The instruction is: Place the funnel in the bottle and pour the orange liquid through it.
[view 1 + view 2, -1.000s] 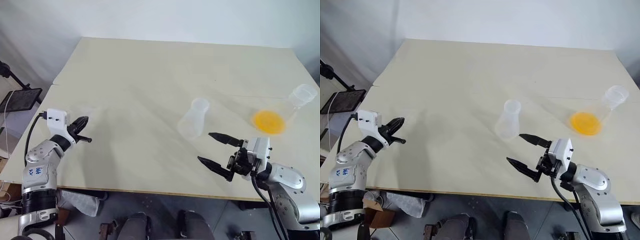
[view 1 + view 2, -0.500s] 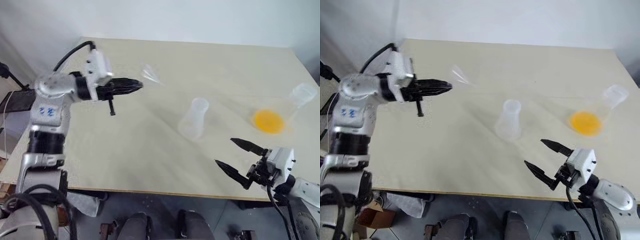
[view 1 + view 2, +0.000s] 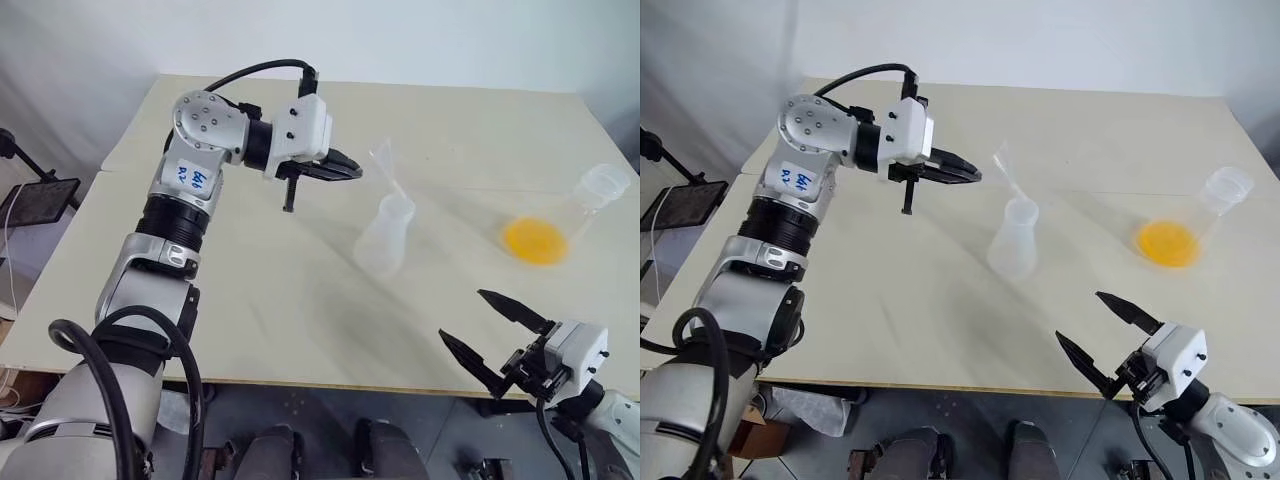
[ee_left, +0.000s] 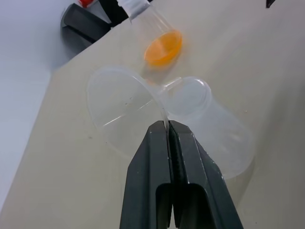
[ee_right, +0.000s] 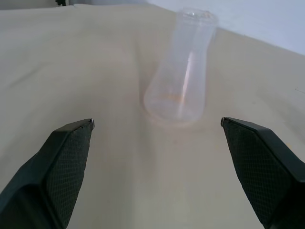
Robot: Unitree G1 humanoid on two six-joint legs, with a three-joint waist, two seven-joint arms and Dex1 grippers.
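Note:
The funnel's spout (image 3: 400, 189) points into the bottle's opening (image 3: 398, 206), so the robot's left gripper should keep bringing the funnel down until its cone meets the bottle's rim, then let go.
My left gripper (image 3: 352, 171) is shut on the rim of the funnel (image 3: 383, 166), a small see-through cone held tilted in the air. Its thin spout slants down to the mouth of the bottle (image 3: 384, 243); whether the tip is inside the neck I cannot tell. The frosted bottle (image 4: 212, 126) stands upright mid-table. The orange liquid (image 3: 537, 241) pools in the bottom of a clear wide-mouthed flask (image 3: 603, 189) at the right. My right gripper (image 3: 488, 332) hovers open by the table's front edge, level, facing the bottle (image 5: 183, 71) with nothing between its fingers.
The pale table (image 3: 260, 300) has a seam running across its middle. A black stand (image 3: 35, 200) sits off the table's left side. The front edge runs just behind my right gripper.
My left arm swung up and to the right from the table's left edge, carrying the funnel to the bottle's mouth. My right gripper drew back toward the front right corner, still open.

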